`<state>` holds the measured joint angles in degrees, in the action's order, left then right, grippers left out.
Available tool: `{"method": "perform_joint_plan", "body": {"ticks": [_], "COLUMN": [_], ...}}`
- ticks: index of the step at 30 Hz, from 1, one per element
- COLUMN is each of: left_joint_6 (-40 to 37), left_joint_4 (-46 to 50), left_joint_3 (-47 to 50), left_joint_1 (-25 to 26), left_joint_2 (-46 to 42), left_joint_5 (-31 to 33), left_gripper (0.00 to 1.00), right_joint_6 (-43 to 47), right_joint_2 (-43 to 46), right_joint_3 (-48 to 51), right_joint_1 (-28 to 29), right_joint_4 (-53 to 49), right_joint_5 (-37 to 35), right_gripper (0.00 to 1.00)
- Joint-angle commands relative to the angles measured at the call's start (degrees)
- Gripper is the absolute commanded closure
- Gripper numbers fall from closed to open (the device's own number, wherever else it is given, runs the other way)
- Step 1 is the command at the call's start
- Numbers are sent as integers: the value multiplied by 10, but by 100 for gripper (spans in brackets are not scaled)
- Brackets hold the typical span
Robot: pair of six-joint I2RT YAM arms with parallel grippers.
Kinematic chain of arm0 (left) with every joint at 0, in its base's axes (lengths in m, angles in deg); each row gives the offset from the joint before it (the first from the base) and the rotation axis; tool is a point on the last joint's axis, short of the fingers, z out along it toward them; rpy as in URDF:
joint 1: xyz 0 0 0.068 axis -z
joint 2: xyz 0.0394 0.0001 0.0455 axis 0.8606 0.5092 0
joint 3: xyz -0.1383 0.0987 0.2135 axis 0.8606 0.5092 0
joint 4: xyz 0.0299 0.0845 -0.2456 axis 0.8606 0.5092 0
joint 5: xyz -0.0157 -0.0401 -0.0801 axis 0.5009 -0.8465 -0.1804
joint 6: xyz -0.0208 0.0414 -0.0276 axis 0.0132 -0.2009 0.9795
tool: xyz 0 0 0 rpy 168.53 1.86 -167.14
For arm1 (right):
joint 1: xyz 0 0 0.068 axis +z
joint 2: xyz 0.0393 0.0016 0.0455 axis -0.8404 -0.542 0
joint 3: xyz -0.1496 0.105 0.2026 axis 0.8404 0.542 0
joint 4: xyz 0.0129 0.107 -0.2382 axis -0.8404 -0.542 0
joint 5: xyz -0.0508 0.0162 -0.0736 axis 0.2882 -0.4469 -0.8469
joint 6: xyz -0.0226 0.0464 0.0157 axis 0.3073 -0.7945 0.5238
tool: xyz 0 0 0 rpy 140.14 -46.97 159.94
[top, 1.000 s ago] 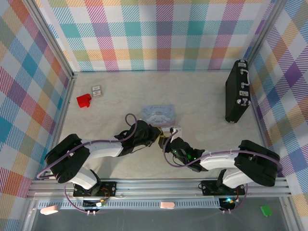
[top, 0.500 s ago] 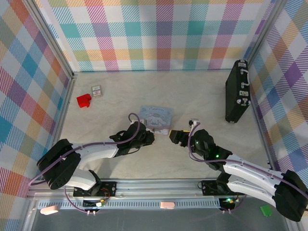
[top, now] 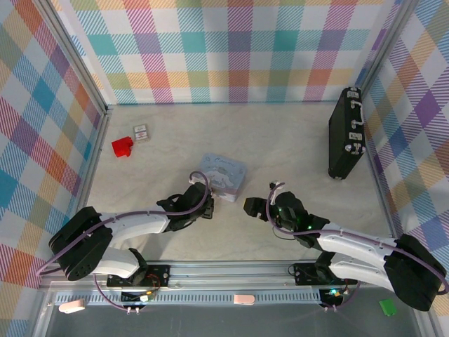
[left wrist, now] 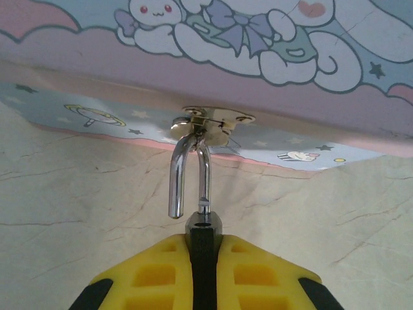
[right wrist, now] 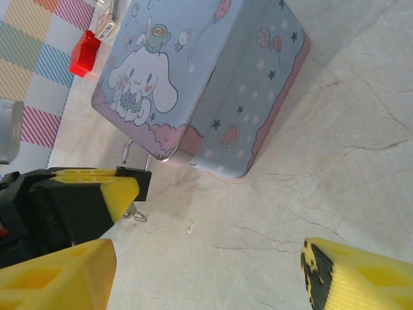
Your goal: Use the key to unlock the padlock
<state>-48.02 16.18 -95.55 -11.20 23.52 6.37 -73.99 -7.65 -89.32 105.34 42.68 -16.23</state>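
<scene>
Next, I take the padlock with my right gripper while my left gripper steadies the tin's corner [right wrist: 100, 97], because the padlock's open shackle goes through the hasp [left wrist: 205, 119] and the tin stands unheld.
My left gripper [left wrist: 205, 242] is shut on the small black padlock [left wrist: 204, 227]. Its silvery shackle [left wrist: 184, 168] stands sprung open: one leg hangs free beside the body and the loop still threads the hasp [left wrist: 216, 119] of the pale blue tin [left wrist: 271, 39]. In the right wrist view the padlock [right wrist: 134, 181] sits between the left arm's yellow fingers, and the small silvery key [right wrist: 135, 215] pokes out of its underside. My right gripper [right wrist: 206, 265] is open and holds nothing, a short way right of the padlock. From above, the left gripper [top: 208, 208] and right gripper [top: 252, 207] flank the tin's near corner.
The tin [top: 226, 175] lies mid-table just beyond both grippers. A big black case [top: 346, 133] stands against the right wall. A red block [top: 122, 146] and a small grey-white card [top: 142, 132] lie at the far left. Checked walls enclose the table.
My right gripper has opened and drawn back to the right, away from the padlock. The left gripper has slid left and nearer with the padlock, and the tin has shifted with it.
</scene>
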Motion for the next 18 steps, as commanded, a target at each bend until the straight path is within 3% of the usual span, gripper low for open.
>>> {"method": "perform_joint_plan", "body": {"ticks": [1,13,18], "left_joint_6": [-19,19,34], "left_joint_4": [-20,8,6], "left_joint_3": [7,-64,-78], "left_joint_1": [4,51,58], "left_joint_2": [10,100,104], "left_joint_5": [26,64,48], "left_gripper": [100,99,88], "right_joint_6": [2,3,-4], "right_joint_2": [5,9,18], "right_joint_3": [-6,-12,-12], "right_joint_1": [-1,-2,-2], "right_joint_4": [16,-3,-23], "right_joint_5": [7,-13,-27], "right_gripper": [24,23,24]}}
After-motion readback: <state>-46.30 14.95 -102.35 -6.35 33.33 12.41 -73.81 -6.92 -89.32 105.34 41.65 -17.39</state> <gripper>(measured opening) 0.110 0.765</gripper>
